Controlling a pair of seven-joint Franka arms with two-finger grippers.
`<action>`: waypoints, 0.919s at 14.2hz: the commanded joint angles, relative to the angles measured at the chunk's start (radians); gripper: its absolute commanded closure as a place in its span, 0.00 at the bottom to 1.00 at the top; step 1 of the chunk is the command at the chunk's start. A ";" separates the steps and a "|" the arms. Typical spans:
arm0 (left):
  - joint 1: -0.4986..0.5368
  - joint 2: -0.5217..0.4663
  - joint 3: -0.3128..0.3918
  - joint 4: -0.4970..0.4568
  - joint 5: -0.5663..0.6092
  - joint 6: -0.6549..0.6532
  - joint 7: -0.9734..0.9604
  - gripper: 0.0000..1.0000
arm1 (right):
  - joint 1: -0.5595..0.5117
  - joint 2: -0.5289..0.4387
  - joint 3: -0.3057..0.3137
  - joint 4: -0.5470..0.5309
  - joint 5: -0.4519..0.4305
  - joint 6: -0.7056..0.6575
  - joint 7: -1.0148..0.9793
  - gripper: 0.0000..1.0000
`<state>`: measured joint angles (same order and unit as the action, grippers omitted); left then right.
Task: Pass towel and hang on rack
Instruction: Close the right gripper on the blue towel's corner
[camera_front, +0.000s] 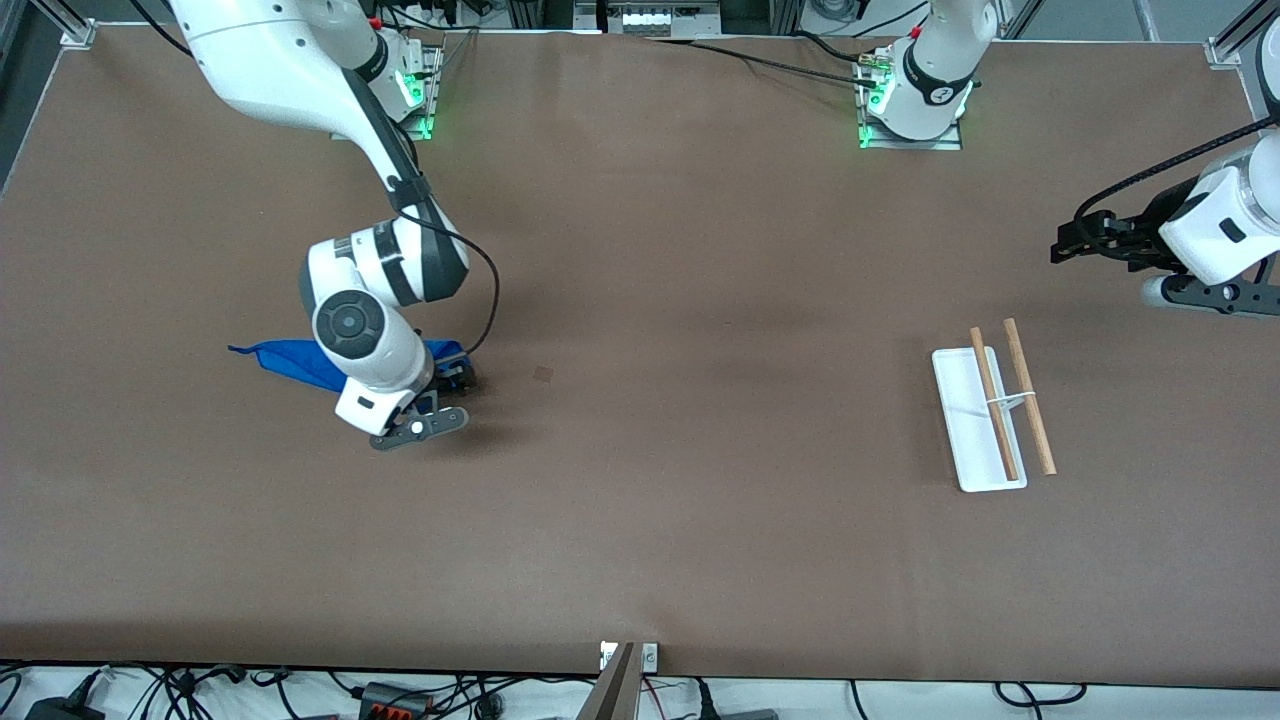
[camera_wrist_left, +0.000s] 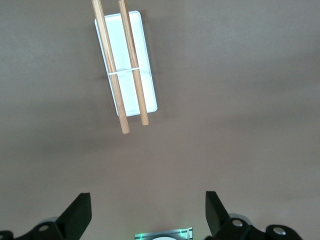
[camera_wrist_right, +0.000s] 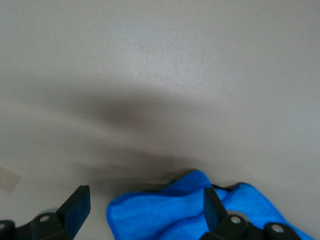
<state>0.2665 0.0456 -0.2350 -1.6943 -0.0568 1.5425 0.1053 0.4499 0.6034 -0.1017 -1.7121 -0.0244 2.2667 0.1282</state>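
The blue towel's end is bunched up in soft folds (camera_wrist_right: 175, 202), so I expect the towel (camera_front: 298, 360) to hang down as a gathered, folded bundle when I pick it up.
A crumpled blue towel (camera_front: 285, 360) lies on the brown table toward the right arm's end. My right gripper (camera_front: 455, 376) is down at the towel's end that points toward the left arm. In the right wrist view it (camera_wrist_right: 145, 200) is open, with the towel's end (camera_wrist_right: 165, 212) between its fingers (camera_wrist_right: 77, 206). The rack (camera_front: 975, 425) has a white base and two wooden rods (camera_front: 1030, 395) and stands toward the left arm's end. My left gripper (camera_front: 1065, 245) waits in the air beside the rack, open and empty (camera_wrist_left: 147, 210). The rack (camera_wrist_left: 140, 60) shows in its view.
A small dark mark (camera_front: 543, 374) is on the table between the towel and the rack. The arm base plates (camera_front: 910, 130) sit along the robots' edge. Cables (camera_front: 400, 695) hang below the table edge nearest the front camera.
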 joint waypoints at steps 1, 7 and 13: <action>0.008 0.005 -0.003 0.021 -0.021 -0.036 0.016 0.00 | 0.013 0.013 -0.010 0.031 0.073 -0.006 0.210 0.00; 0.008 0.005 -0.004 0.021 -0.023 -0.036 0.025 0.00 | 0.030 0.024 -0.010 -0.004 0.179 -0.015 0.560 0.04; 0.008 0.005 -0.004 0.021 -0.023 -0.036 0.027 0.00 | 0.061 0.039 -0.013 -0.012 0.178 -0.016 0.769 0.26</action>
<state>0.2665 0.0458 -0.2358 -1.6943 -0.0593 1.5260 0.1062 0.4909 0.6433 -0.1046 -1.7150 0.1362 2.2543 0.8417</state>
